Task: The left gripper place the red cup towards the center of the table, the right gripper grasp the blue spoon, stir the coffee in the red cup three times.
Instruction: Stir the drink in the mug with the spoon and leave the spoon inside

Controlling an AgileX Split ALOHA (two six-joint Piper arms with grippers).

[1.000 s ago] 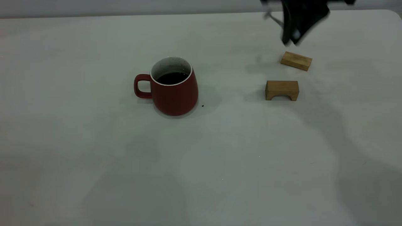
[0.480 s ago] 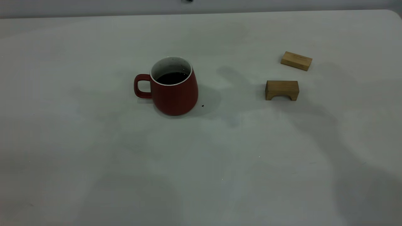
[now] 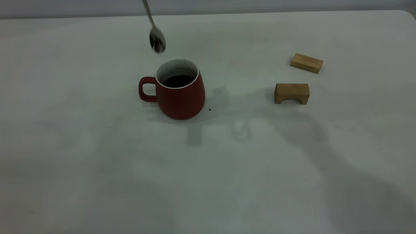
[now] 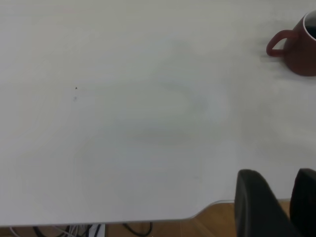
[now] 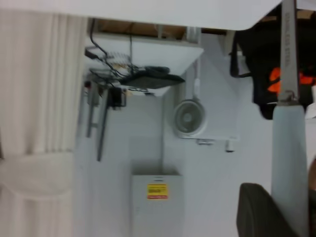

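My right gripper has the blue spoon's bowl (image 3: 157,40) hanging in the air above the red cup, so it should lower the spoon into the coffee (image 3: 178,80) next, before it starts stirring.
The red cup (image 3: 180,94) stands near the middle of the table (image 3: 97,169), handle to the left, with dark coffee (image 3: 177,80) inside. The blue spoon's metal bowl (image 3: 157,40) hangs in the air just above and behind the cup's left rim, clear of the coffee. My right gripper (image 5: 290,200) is above the exterior view's top edge, shut on the spoon's pale blue handle (image 5: 289,158). The left gripper (image 4: 285,197) is back at the table's edge, far from the cup (image 4: 298,47), its dark fingers (image 4: 256,207) slightly apart and holding nothing.
Two wooden pieces lie to the right of the cup: a flat block (image 3: 306,63) farther back and an arch-shaped block (image 3: 292,93) nearer. A tiny dark speck (image 3: 209,109) sits by the cup's base.
A second ago the right gripper was at the back right above the flat block. It left the view, and now the spoon's bowl has come in above the cup.
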